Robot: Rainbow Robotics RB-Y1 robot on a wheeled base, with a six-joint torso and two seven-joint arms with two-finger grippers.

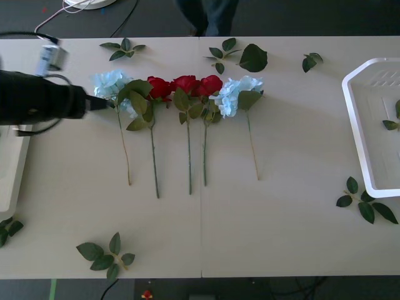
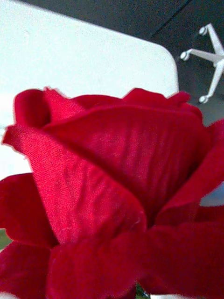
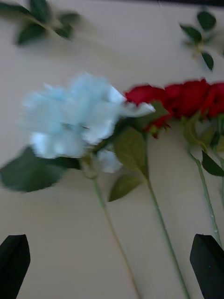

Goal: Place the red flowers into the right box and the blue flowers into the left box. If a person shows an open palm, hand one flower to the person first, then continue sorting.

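My left gripper still needs to lower and close on the stem before I lift, and as the blue flower's leaf (image 1: 141,87) just overlaps the red flower and their stems lie apart, the blue flower should then come away alone.
Five flowers lie in a row on the table. Three red flowers (image 1: 185,84) are in the middle, between one blue flower (image 1: 110,83) and another blue flower (image 1: 240,91). My left gripper (image 1: 95,104) reaches in from the left, beside the leftmost blue flower's head. In the left wrist view it is open (image 3: 112,268), with black fingertips (image 3: 14,261) just short of the blue flower (image 3: 77,117) and its stem. A red flower (image 2: 112,196) sits very close in the right wrist view. The right box (image 1: 356,125) is at the right edge, the left box (image 1: 12,181) at the left edge.
Loose green leaf sprigs lie scattered: at the back (image 1: 123,49) (image 1: 240,55) (image 1: 311,60), near the front (image 1: 105,255), beside the right box (image 1: 365,203) and at the left front (image 1: 7,229). A leaf (image 1: 391,124) lies inside the right box.
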